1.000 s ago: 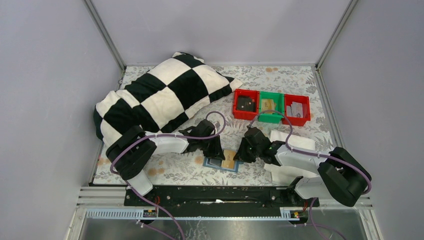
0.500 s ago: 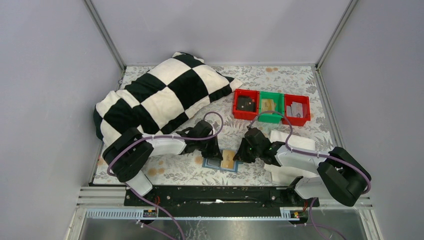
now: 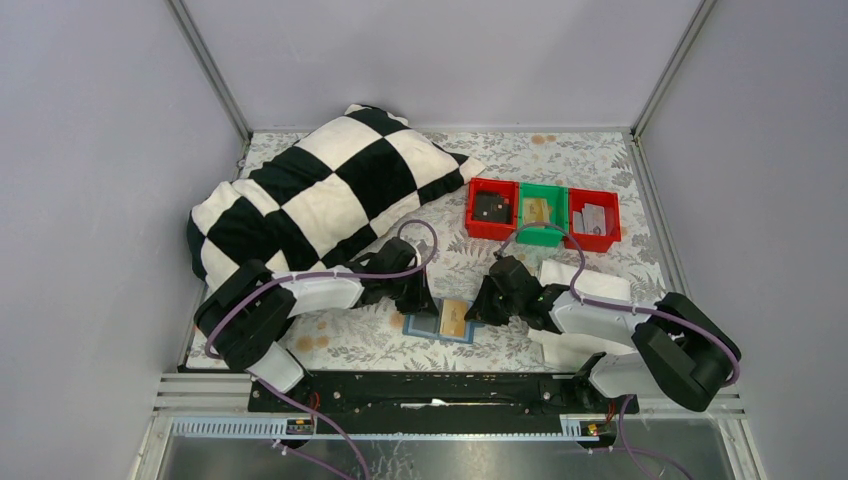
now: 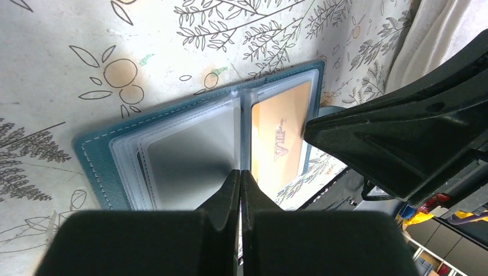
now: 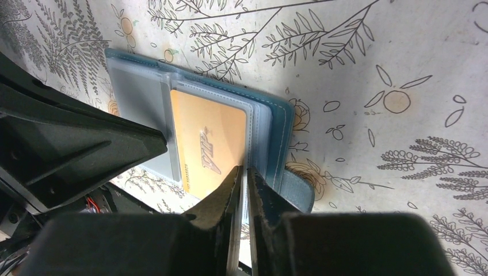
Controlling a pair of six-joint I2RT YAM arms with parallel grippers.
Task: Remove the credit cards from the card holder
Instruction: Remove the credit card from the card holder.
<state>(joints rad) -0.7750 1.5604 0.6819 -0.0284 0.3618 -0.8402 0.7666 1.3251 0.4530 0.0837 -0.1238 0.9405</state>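
Note:
My left fingers are closed and empty at the card holder's middle fold (image 4: 246,150), so I need to open them to straddle the orange card's inner edge (image 4: 254,141).
The teal-blue card holder (image 3: 424,325) lies open on the flowered table between my two grippers. Its clear sleeves show in the left wrist view (image 4: 190,146) and the right wrist view (image 5: 138,98). An orange card (image 3: 456,319) marked VIP sits in the right panel (image 4: 280,141) (image 5: 210,144). My left gripper (image 3: 423,300) is shut and empty, its tips (image 4: 240,172) on the holder's middle fold. My right gripper (image 3: 481,306) is shut (image 5: 242,169) on the orange card's outer edge, next to the snap tab (image 5: 296,190).
A black-and-white checked pillow (image 3: 320,195) lies at the back left. Red (image 3: 491,208), green (image 3: 541,212) and red (image 3: 593,218) bins stand in a row at the back right. A white cloth (image 3: 562,271) lies by the right arm.
My left arm has swung a little to the left and back, with its gripper staying on the holder. The holder and card have shifted slightly left. The right gripper has barely moved.

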